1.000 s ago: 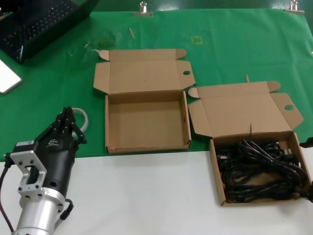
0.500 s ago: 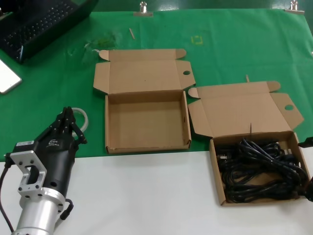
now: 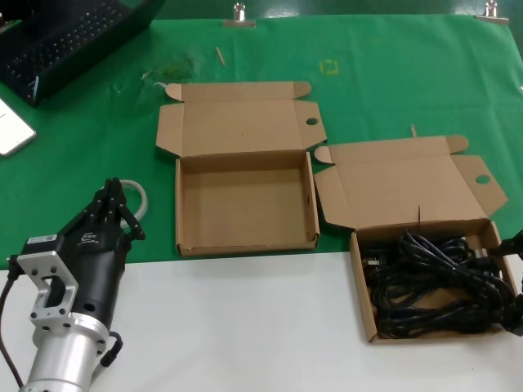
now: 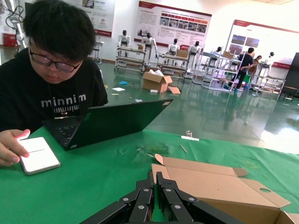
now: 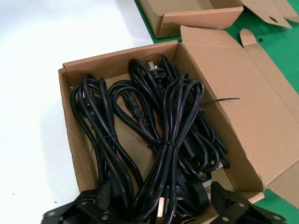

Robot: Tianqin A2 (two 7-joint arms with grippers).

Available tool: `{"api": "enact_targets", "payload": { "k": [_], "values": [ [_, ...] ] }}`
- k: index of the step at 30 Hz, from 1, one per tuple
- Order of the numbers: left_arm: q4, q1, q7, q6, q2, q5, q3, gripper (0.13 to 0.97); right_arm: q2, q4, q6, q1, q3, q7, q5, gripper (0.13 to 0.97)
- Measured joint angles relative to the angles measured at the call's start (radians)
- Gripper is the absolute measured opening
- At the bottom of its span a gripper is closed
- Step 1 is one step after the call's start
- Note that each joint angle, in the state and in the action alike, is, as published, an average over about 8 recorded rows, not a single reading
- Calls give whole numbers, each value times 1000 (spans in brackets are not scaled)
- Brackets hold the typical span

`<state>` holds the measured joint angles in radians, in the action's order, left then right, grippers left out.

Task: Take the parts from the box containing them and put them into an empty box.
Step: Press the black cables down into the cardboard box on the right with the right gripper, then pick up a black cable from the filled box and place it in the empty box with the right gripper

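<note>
A tie (image 5: 169,143) is tight around the middle of the top black cable bundle (image 5: 176,116), so the bundle will come away alone, still looped, when I pick it up.
Several black looped cables (image 3: 437,278) lie in the box containing them (image 3: 362,286) at the right, half on the white table. In the right wrist view my right gripper (image 5: 161,205) is open just above that box (image 5: 65,93), its fingers (image 5: 93,203) straddling the cable bundles (image 5: 173,135). Two dark fingers show at the right border of the head view. The empty box (image 3: 245,245) sits open at the centre on the green mat. My left gripper (image 3: 114,200) is shut and empty, parked at the lower left; it also shows in the left wrist view (image 4: 158,179).
A whitish roll of tape (image 3: 140,196) lies by the left gripper's tip. A black laptop (image 3: 65,33) and a white phone (image 3: 10,129) are at the far left, with a seated person (image 4: 51,70) behind them. White tabletop (image 3: 245,327) runs along the front.
My right gripper has edged into sight at the right border of the head view, beside the box of cables. The left arm and both boxes have not moved.
</note>
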<state>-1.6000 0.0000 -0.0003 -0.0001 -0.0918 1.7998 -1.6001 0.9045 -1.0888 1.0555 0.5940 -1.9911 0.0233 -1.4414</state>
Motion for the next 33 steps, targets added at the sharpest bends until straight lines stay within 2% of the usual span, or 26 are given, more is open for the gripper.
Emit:
{"api": "enact_targets", "payload": {
  "k": [3, 11, 12, 20, 24, 33],
  "values": [
    [0, 0, 0, 0, 0, 0, 0, 156, -2, 1, 0, 0, 2, 3, 1, 782],
    [0, 0, 0, 0, 0, 0, 0, 156, -3, -6, 3, -4, 4, 9, 1, 594],
    [0, 0, 0, 0, 0, 0, 0, 156, -4, -7, 3, -5, 5, 9, 1, 594],
    [0, 0, 0, 0, 0, 0, 0, 156, -7, -10, 3, -5, 7, 10, 3, 383],
    [0, 0, 0, 0, 0, 0, 0, 156, -11, -6, 2, -1, 8, 14, 4, 383],
    [0, 0, 0, 0, 0, 0, 0, 156, -18, 1, 2, 9, 9, 19, 3, 239]
  ]
}}
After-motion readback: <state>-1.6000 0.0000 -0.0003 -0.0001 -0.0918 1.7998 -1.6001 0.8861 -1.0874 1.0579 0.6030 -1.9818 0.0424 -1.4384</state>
